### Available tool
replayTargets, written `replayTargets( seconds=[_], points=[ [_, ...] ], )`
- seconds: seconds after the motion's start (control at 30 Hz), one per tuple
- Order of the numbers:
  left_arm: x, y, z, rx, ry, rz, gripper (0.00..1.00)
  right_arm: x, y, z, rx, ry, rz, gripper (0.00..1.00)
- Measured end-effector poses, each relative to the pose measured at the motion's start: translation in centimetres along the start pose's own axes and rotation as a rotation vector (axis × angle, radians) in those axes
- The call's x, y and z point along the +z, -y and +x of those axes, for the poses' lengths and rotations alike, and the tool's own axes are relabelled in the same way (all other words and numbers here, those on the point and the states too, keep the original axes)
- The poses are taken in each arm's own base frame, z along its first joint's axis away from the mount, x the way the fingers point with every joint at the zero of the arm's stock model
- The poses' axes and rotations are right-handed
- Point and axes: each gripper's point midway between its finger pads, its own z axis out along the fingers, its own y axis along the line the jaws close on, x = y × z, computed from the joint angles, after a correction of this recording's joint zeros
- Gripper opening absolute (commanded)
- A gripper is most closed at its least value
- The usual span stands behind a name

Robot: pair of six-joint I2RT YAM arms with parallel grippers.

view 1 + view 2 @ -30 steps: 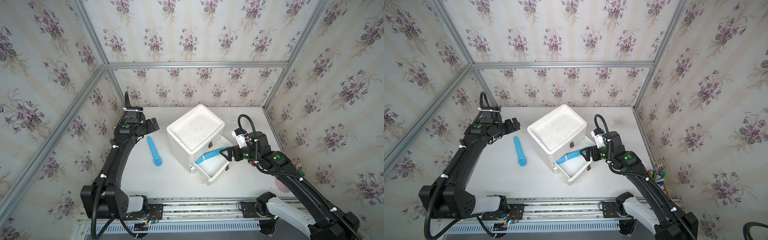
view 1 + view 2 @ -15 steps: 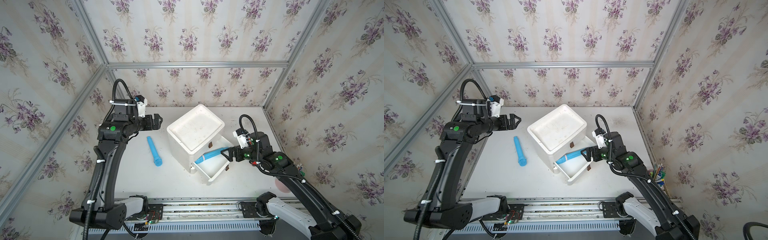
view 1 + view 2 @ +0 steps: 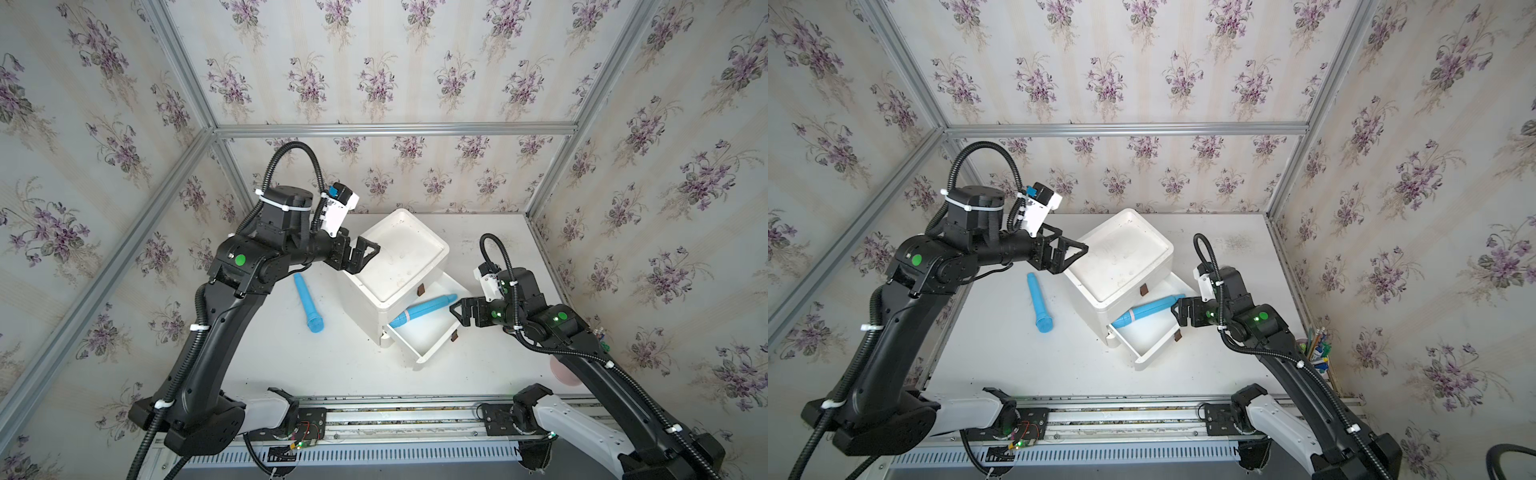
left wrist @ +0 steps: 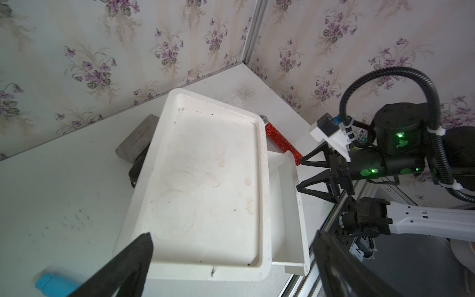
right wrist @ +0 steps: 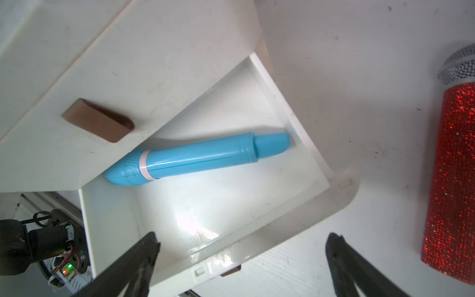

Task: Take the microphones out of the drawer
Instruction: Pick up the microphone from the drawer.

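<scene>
My left gripper continues over the top of the unit until its fingers are around the microphone's tail [image 3: 448, 299], which lies clear inside the open drawer [image 3: 436, 324].
A blue microphone [image 3: 424, 311] [image 3: 1148, 311] [image 5: 200, 159] lies slanted in the open lower drawer [image 3: 430, 351] [image 5: 257, 246] of a white drawer unit [image 3: 399, 266] [image 4: 210, 180]. Its head sits under the unit and its tail points at the drawer's right wall. My right gripper [image 3: 456, 318] [image 3: 1177, 313] [image 5: 243, 236] hovers open just outside the drawer's right end, level with the microphone's tail, holding nothing. Above the unit's left top corner my left gripper [image 3: 368, 259] [image 3: 1077, 255] [image 4: 232, 234] is open and empty.
Another blue microphone [image 3: 308, 303] [image 3: 1040, 307] lies on the table left of the unit. A red glitter microphone [image 4: 281, 141] [image 5: 455, 180] lies to the right of the unit. A grey block [image 4: 136, 141] sits behind it. A pen cup [image 3: 1318, 349] stands at the right edge.
My left arm has lifted and swung right, from the back-left of the table to the unit's top corner. The right arm and the microphone have hardly moved.
</scene>
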Motion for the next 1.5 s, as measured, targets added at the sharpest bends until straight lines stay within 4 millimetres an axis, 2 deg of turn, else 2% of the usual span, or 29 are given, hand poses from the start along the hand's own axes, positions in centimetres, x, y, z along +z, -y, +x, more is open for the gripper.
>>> replayTargets(
  seconds=[0.17, 0.4, 0.5, 0.67, 0.97, 1.03, 1.1, 1.17, 1.2, 1.37, 1.5],
  points=[
    [3.1, 4.0, 1.0, 0.108, -0.074, 0.08, 0.99, -0.3, 1.9, 0.3, 0.059, 0.011, 0.075, 1.0],
    [6.7, 7.2, 2.7, 0.227, -0.162, 0.114, 0.99, -1.3, 6.9, -0.6, 0.227, 0.073, 0.159, 1.0],
    [8.1, 8.5, 3.7, 0.275, -0.199, 0.123, 0.99, -1.8, 8.4, -1.2, 0.275, 0.107, 0.15, 1.0],
    [10.9, 10.2, 5.8, 0.339, -0.275, 0.121, 0.99, -1.7, 8.5, -1.6, 0.265, 0.112, 0.102, 1.0],
    [15.7, 11.6, 9.1, 0.464, -0.392, 0.103, 0.99, -1.8, 8.0, -1.3, 0.251, 0.127, 0.072, 1.0],
    [16.7, 11.7, 9.6, 0.486, -0.413, 0.099, 0.91, -1.9, 8.0, -1.3, 0.251, 0.128, 0.072, 1.0],
    [17.7, 11.8, 10.0, 0.505, -0.429, 0.099, 0.8, -2.0, 7.9, -1.4, 0.248, 0.134, 0.072, 1.0],
    [18.9, 11.7, 10.4, 0.52, -0.447, 0.088, 0.64, -2.0, 7.9, -1.3, 0.248, 0.135, 0.072, 1.0],
    [19.5, 11.6, 10.6, 0.531, -0.455, 0.083, 0.6, -2.0, 8.0, -1.3, 0.248, 0.136, 0.075, 1.0],
    [22.3, 10.8, 12.1, 0.582, -0.511, 0.053, 0.57, -2.2, 8.2, -1.2, 0.251, 0.148, 0.09, 1.0],
    [23.5, 10.5, 12.9, 0.623, -0.533, 0.045, 0.56, -2.3, 8.5, -1.2, 0.254, 0.156, 0.112, 1.0]
  ],
)
